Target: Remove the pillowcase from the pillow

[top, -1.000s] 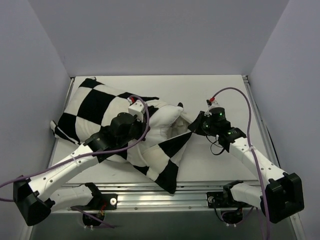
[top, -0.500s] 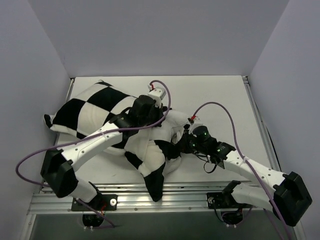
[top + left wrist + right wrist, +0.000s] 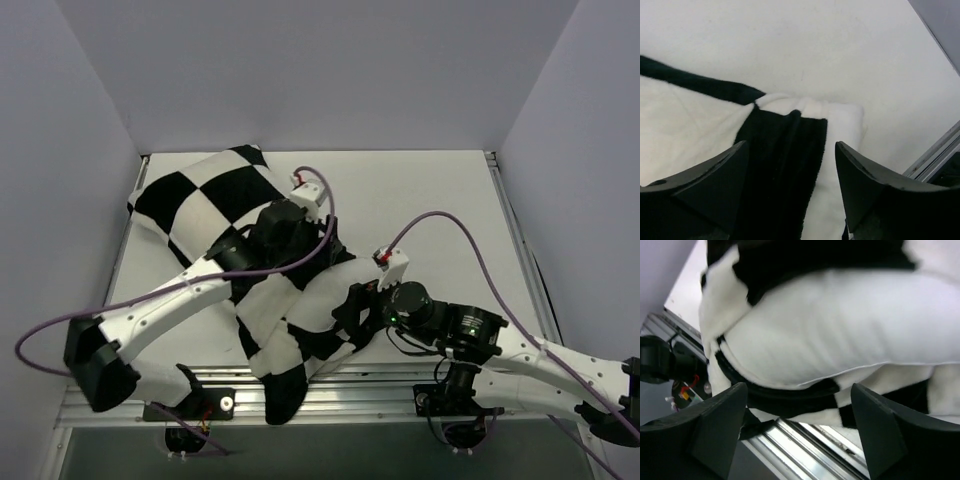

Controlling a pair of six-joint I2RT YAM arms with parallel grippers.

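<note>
The pillowcase slants with its end over the front rail, so next I swing it round before my left gripper takes the edge [image 3: 283, 322] beside the pillow.
The black-and-white checkered pillowcase [image 3: 205, 200] stretches from the back left of the table to the front rail, where its end [image 3: 283, 398] hangs over the edge. In the right wrist view the smooth white pillow [image 3: 840, 325] bulges out of the pillowcase [image 3: 790, 395] just above the rail. My left gripper [image 3: 325, 252] is open above the bundle's middle; its wrist view shows black and white fabric [image 3: 785, 165] between the spread fingers of the left gripper [image 3: 790, 150]. My right gripper [image 3: 350, 308] is open at the bundle's right side, and nothing is pinched by the right gripper [image 3: 799, 390].
The aluminium front rail [image 3: 390, 385] runs along the near table edge and shows as the rail [image 3: 805, 440] right under the right fingers. White walls close in the left, back and right. Purple cables [image 3: 440, 225] loop over both arms.
Both grippers were shut on the fabric and have now opened. The bundle's far end has swung towards the back right, its near end dropping over the front rail. The right arm moved nearer and leftwards.
</note>
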